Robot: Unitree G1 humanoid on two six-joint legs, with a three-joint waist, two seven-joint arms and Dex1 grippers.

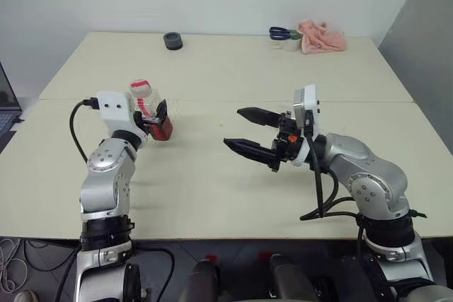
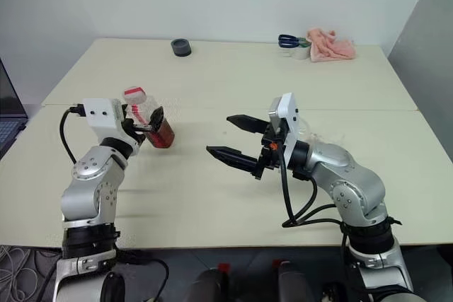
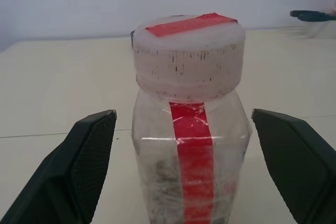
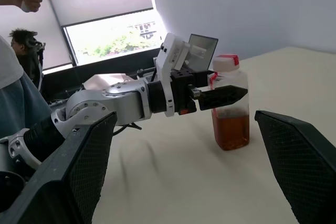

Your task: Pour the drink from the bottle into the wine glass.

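My gripper will twist the bottle's cap (image 1: 141, 89) around, still seated, when it turns the cap, because the cap is round with a red strip across its top (image 1: 139, 83).
The bottle (image 1: 151, 114) stands upright on the table's left half, white and red cap on, with a red label strip down its side. The amber drink (image 4: 231, 129) fills its lower part. My left gripper (image 3: 182, 113) is open, one finger on each side of the bottle's body below the cap, with a gap on both sides. My right gripper (image 1: 232, 126) hovers open and empty over the middle of the table, its fingers pointing left toward the bottle, well short of it. The wine glass is hidden or out of view.
A black tape roll (image 1: 173, 41) lies at the back of the table (image 1: 212, 175). Scissors (image 1: 281, 32), a white roll (image 1: 289, 44) and a pink cloth (image 1: 322, 37) sit at the back right. A laptop (image 1: 7, 104) is off the left edge. A person (image 4: 13, 72) stands beyond the left arm.
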